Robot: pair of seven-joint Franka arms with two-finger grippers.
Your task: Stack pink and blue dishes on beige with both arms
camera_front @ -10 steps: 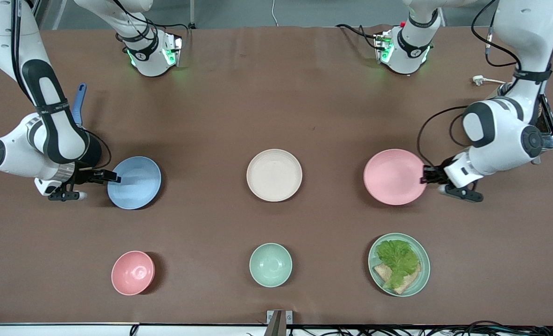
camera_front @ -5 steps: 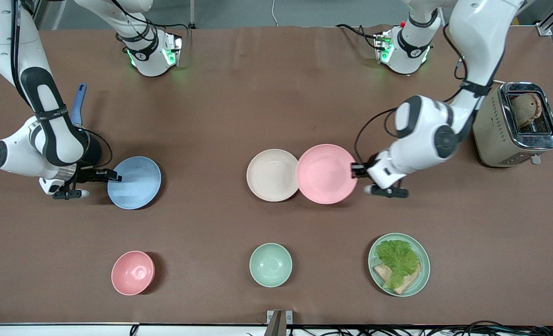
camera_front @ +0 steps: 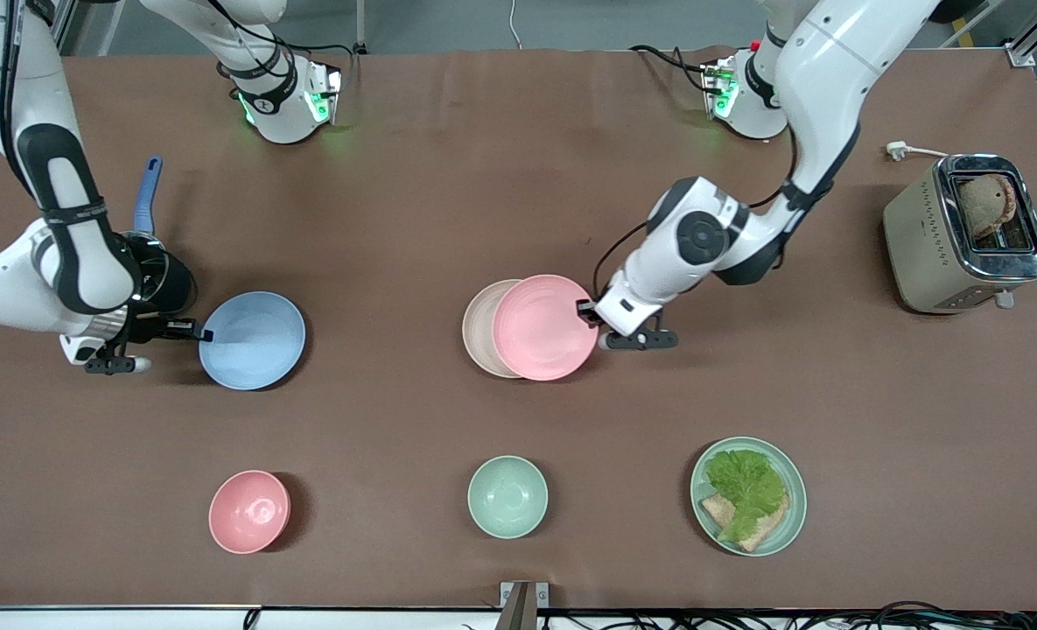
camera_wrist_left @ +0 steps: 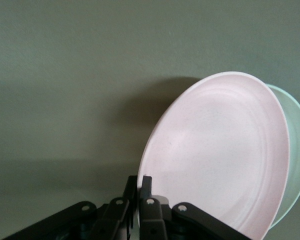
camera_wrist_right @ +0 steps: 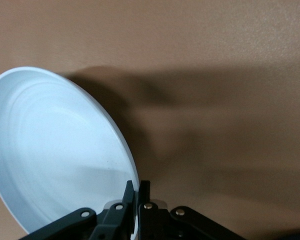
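Note:
The pink plate (camera_front: pixel 545 327) hangs off-centre over the beige plate (camera_front: pixel 479 331), so my left gripper should seat it there and back away before my right gripper brings the blue plate.
My left gripper (camera_front: pixel 585 308) (camera_wrist_left: pixel 139 181) is shut on the rim of the pink plate (camera_front: pixel 544 327) (camera_wrist_left: pixel 220 155), holding it over most of the beige plate (camera_front: pixel 476 328) (camera_wrist_left: pixel 298 150) at the table's middle. Only a crescent of the beige plate shows, at the side toward the right arm's end. My right gripper (camera_front: pixel 204 333) (camera_wrist_right: pixel 137 186) is shut on the rim of the blue plate (camera_front: pixel 253 340) (camera_wrist_right: pixel 55 150), lifted slightly over the table at the right arm's end.
A pink bowl (camera_front: pixel 249 511), a mint-green bowl (camera_front: pixel 507 496) and a mint-green plate with lettuce and toast (camera_front: pixel 748 495) stand in a row nearer the front camera. A toaster (camera_front: pixel 964 232) is at the left arm's end. A blue handle (camera_front: pixel 147 192) lies by the right arm.
The left arm has carried the pink plate from the left arm's end to over the beige plate. The right gripper has just closed on the blue plate and has barely shifted.

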